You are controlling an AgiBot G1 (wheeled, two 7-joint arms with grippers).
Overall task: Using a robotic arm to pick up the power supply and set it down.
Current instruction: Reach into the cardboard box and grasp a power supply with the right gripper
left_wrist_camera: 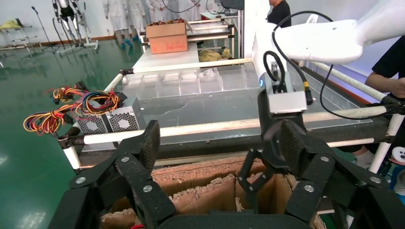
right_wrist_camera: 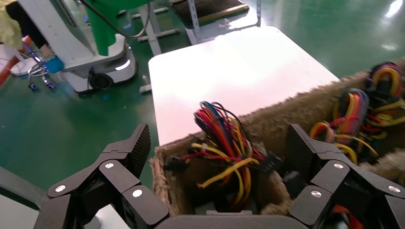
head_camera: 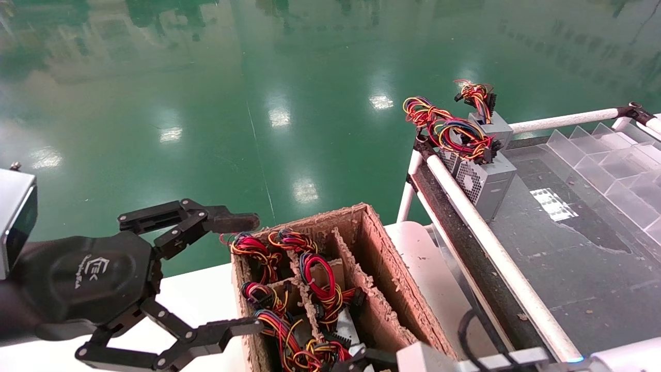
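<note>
The power supply (right_wrist_camera: pixel 205 208) will hang and tip under its wires when I lift the wire bundle (right_wrist_camera: pixel 227 138), because the bundle goes down into the compartment.
A torn cardboard box (head_camera: pixel 382 268) with dividers holds several power supplies, mostly showing as red, yellow and blue wire bundles (head_camera: pixel 323 284). My right gripper (right_wrist_camera: pixel 217 152) is open and hangs over the box's near end, its fingers (right_wrist_camera: pixel 136 148) either side of one wire bundle (right_wrist_camera: pixel 224 143) without touching it. In the left wrist view the same gripper (left_wrist_camera: pixel 260 171) reaches down into a compartment. My left gripper (head_camera: pixel 248 274) is open and empty, held beside the box's left wall. Two grey power supplies (head_camera: pixel 485 181) stand on the workbench.
The workbench (head_camera: pixel 568 248) at right has white rail tubes (head_camera: pixel 490 237) along its edges and clear plastic dividers (head_camera: pixel 609 160) at the back. The box sits on a white table (head_camera: pixel 196 289). Green floor lies beyond. People stand past the bench (left_wrist_camera: pixel 391 71).
</note>
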